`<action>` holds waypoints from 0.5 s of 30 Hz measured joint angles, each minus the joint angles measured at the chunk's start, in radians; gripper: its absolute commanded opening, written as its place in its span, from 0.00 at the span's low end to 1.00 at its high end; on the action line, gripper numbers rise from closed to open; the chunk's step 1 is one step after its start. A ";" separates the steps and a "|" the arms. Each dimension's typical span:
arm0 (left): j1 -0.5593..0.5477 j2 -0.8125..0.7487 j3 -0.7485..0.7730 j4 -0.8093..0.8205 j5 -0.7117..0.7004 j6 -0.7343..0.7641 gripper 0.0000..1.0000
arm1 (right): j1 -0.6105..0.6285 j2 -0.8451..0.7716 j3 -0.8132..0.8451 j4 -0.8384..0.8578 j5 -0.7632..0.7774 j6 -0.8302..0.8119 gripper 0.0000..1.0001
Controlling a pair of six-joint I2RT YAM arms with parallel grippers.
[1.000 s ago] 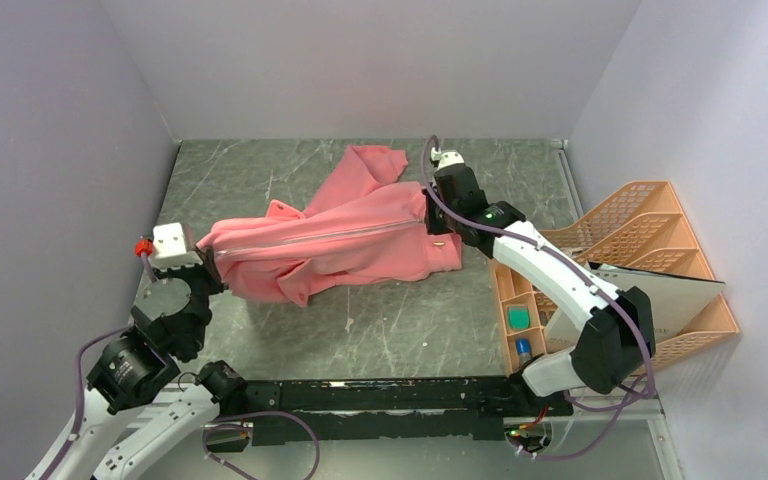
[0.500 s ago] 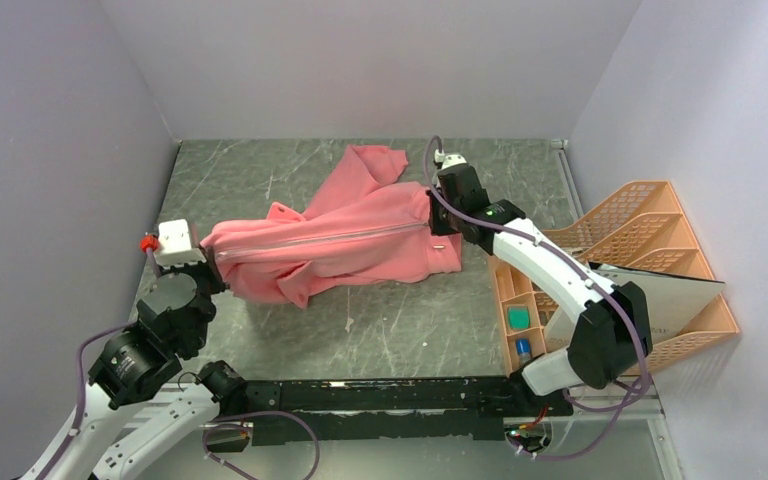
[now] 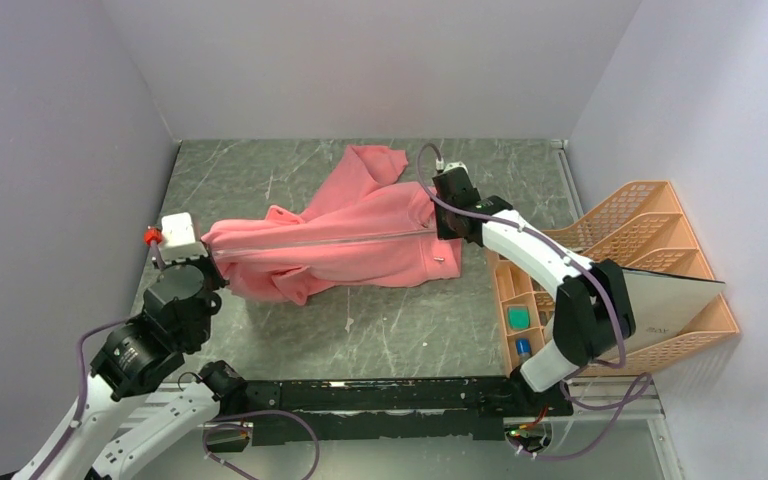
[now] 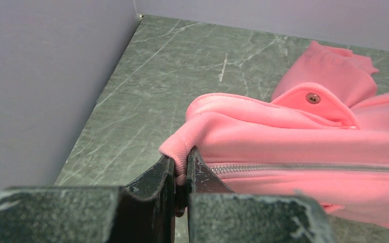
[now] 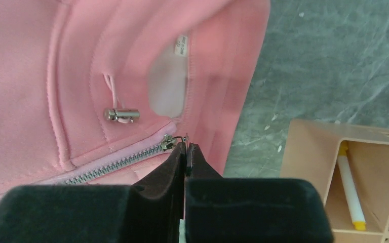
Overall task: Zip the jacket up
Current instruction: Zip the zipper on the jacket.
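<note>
The zipper teeth [image 3: 330, 241] run closed and straight to the slider, which is already at the zipper's end [image 5: 174, 135], so my right gripper has no more zipping to do and should release the slider next.
The salmon-pink jacket [image 3: 345, 235] lies stretched across the grey table, its zipper [image 3: 320, 238] running left to right. My left gripper [image 3: 210, 268] is shut on the jacket's ribbed hem end [image 4: 178, 152], with the closed zipper teeth [image 4: 304, 167] starting just beside its fingers. My right gripper [image 3: 438, 222] is shut on the zipper pull [image 5: 185, 140], with the slider [image 5: 168, 144] near the jacket's right end. A metal cord stopper [image 5: 121, 115] and a label [image 5: 182, 46] show next to it. A flap with a snap [image 4: 312, 97] lies on top.
An orange desk organiser [image 3: 625, 265] stands at the right, with a pen [image 5: 349, 185] in a near compartment close to my right gripper. Lilac walls enclose the table on the left, back and right. A sleeve [image 3: 375, 165] trails toward the back wall.
My right gripper has moved down, slightly right and toward the front, drawing the slider along the zipper. My left gripper has shifted a little toward the back, still holding the hem. The jacket is pulled straighter.
</note>
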 measured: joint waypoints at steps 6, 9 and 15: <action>-0.004 0.039 0.025 -0.019 -0.027 -0.005 0.05 | -0.012 0.056 0.002 -0.017 0.021 0.000 0.00; -0.004 0.043 0.025 -0.021 -0.030 -0.004 0.05 | -0.012 0.056 0.015 -0.019 0.036 0.000 0.00; -0.003 0.021 0.015 0.019 0.029 0.031 0.05 | -0.014 0.033 0.027 -0.016 0.063 0.000 0.00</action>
